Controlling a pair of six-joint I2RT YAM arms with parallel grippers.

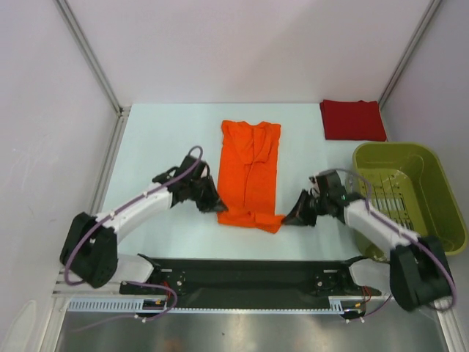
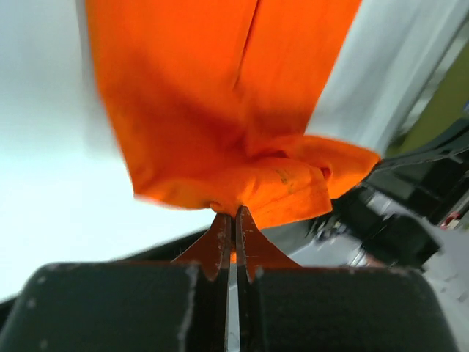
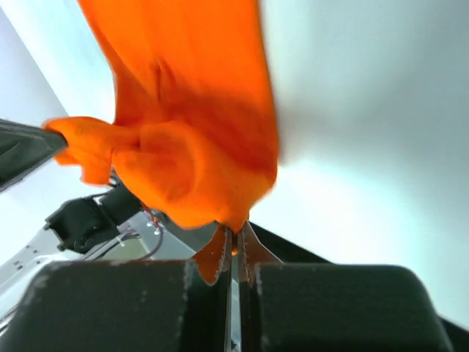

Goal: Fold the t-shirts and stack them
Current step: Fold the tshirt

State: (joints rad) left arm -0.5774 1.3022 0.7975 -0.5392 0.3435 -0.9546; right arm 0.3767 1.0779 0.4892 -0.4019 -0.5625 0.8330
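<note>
My grippers are holding both (image 1: 222, 218) near corners of the straight orange t-shirt. My left gripper should carry on moving the t-shirt's hem forward until it lies across the shirt's middle (image 1: 248, 174).
The orange t-shirt (image 1: 250, 170) lies as a long narrow strip in the middle of the table, its near end lifted and rumpled. My left gripper (image 1: 218, 207) is shut on the shirt's near left corner (image 2: 220, 194). My right gripper (image 1: 287, 218) is shut on the near right corner (image 3: 212, 187). Both hold the hem just above the table. The dark red t-shirt (image 1: 352, 119) lies folded as a rectangle at the far right.
An olive-green plastic basket (image 1: 432, 192) stands at the right edge, close behind my right arm. A black rail (image 1: 249, 275) runs along the near table edge. White walls with metal posts enclose the far and side edges.
</note>
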